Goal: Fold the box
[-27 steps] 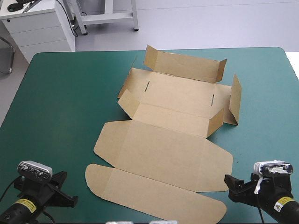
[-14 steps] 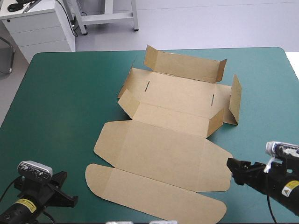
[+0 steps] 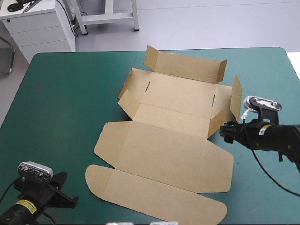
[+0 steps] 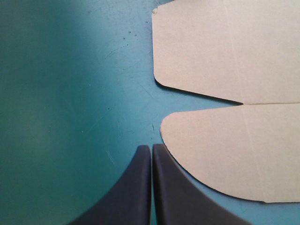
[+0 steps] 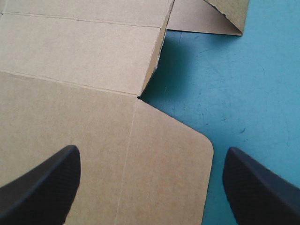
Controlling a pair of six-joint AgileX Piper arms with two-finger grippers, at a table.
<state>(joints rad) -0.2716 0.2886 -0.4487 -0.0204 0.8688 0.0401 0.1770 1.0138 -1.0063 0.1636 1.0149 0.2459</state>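
Observation:
My gripper will turn the box by its upright side flap, and as it does, the lid will swing around flat, because an unbroken crease connects the lid to the tray.
The brown box lies mid-table. Its far part has walls raised into a shallow tray, and the lid with its rounded front flap lies flat toward the near edge. My right gripper hovers at the tray's near right corner, beside the upright side flap. In the right wrist view it is open over the lid's rounded side flap, with the tray's front wall ahead. My left gripper rests near the front left corner, shut, just beside the rounded front flap.
Bare teal-green cover stretches left of the box, and a narrower strip runs along the right edge. The box's raised back wall stands close to the table's far edge.
My right arm has moved from the front right corner away from the near edge and inward, up to the tray's near right corner. The left arm and the box have not moved.

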